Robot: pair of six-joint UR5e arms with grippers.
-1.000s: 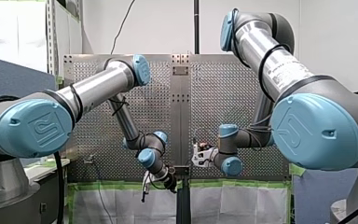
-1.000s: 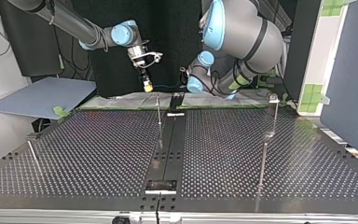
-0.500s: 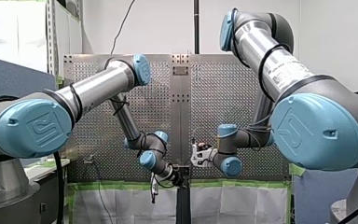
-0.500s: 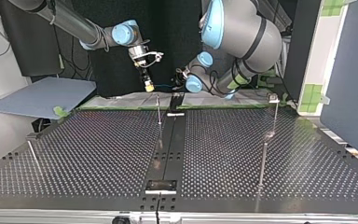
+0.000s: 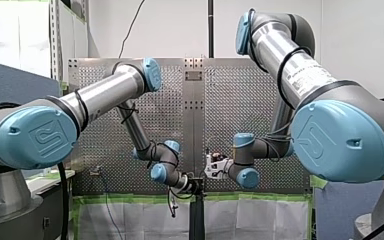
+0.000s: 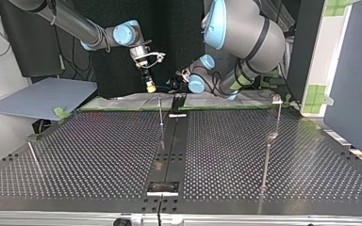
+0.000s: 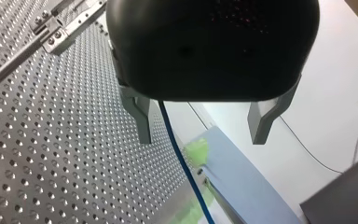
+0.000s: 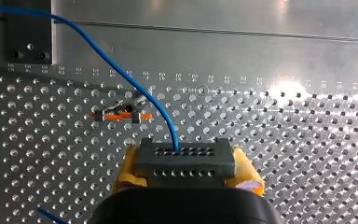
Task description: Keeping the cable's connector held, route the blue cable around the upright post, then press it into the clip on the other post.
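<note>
My gripper will draw the blue cable point(image 8: 161, 105) out nearly straight when I pull it, because the cable leaves the connector in a smooth, slack arc point(image 8: 86, 34).
My right gripper point(image 8: 185, 164) has its yellow pads shut on the dark grey connector point(image 8: 185, 156). From the connector the blue cable point(image 8: 121, 70) arcs away over the perforated plate. Below it stands a post with an orange-marked clip point(image 8: 121, 113). In the top view my right gripper point(image 6: 149, 86) hangs above the far edge, just behind a thin upright post point(image 6: 160, 110). My left gripper point(image 7: 200, 140) is open. The blue cable point(image 7: 182, 163) runs loosely between its fingers, close to one metal finger point(image 7: 142, 123), without being pinched.
A post topped with a clip point(image 6: 276, 99) stands at the top view's right, with a second post point(image 6: 265, 165) nearer the camera. A short leaning post point(image 6: 33, 157) is at its left. A black rail point(image 6: 169, 150) runs down the table's middle.
In the front view my left gripper has swung rightward toward the table's middle, closer to my right gripper. My right gripper has barely moved and still holds the connector.
</note>
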